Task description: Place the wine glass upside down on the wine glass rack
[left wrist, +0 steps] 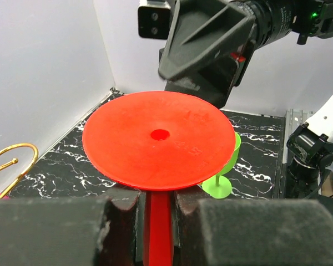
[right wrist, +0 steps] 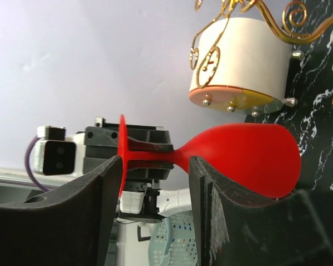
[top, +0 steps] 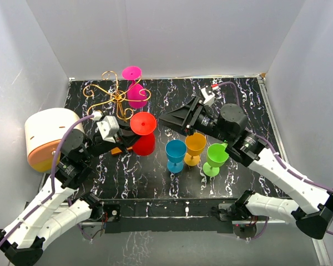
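My left gripper covers the stem (left wrist: 160,230) that must slide into the rack, so my right gripper should take the red foot's edge (top: 153,122) before my left gripper opens.
My left gripper (top: 134,139) is shut on the stem of a red wine glass (top: 144,124) and holds it upside down, foot up, bowl (top: 145,146) below. In the left wrist view the red foot (left wrist: 158,138) fills the middle, with the stem clamped at my left gripper (left wrist: 158,205). The gold wire rack (top: 115,97) stands just behind, with a magenta glass (top: 135,91) hanging upside down on it. My right gripper (top: 165,118) is open and empty, just right of the red foot. In the right wrist view the red glass (right wrist: 238,158) shows beyond my right gripper (right wrist: 155,174).
Blue (top: 175,154), orange (top: 195,147) and green (top: 215,157) glasses stand upright in the middle of the black marble table (top: 238,100). A white round container with an orange bottom (top: 47,136) lies at the left. White walls close the table on three sides.
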Robot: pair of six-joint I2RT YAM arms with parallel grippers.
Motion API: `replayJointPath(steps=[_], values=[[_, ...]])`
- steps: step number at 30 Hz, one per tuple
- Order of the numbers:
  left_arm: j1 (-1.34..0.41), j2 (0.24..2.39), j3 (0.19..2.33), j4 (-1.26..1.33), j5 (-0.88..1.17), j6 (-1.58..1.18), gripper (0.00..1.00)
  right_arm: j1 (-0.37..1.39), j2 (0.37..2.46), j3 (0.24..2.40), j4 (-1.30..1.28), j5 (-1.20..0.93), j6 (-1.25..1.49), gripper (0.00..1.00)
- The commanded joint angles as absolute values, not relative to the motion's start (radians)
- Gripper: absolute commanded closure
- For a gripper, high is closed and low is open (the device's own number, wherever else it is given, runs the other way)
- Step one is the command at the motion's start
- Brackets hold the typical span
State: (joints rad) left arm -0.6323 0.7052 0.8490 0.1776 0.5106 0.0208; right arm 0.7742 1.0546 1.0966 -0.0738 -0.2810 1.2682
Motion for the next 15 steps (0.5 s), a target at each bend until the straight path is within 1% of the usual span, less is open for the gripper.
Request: replayJointPath(steps=[1,4,7,11,15], values=[[-0.635,0.688,0.842,0.212,0.515,0.037,1.0,0.764,1.013,1.078,0.034,-0.282,1.295,0.5],[-0.635,0.694,0.841,0.217,0.521,0.034,1.0,0.764,1.041,1.073,0.135,-0.379,1.314,0.5],[-0.635,0.702,0.843,0.226,0.527,0.028,1.0,0.764,1.094,1.111,0.151,-0.467,1.306,0.52],[-0.635,0.707,0.844,0.228,0.531,0.026,1.0,0.765,1.121,1.12,0.163,-0.509,1.316,0.59],[-0.635,0.704,0.841,0.223,0.53,0.026,1.0,0.764,1.128,1.106,0.19,-0.515,1.337,0.69]])
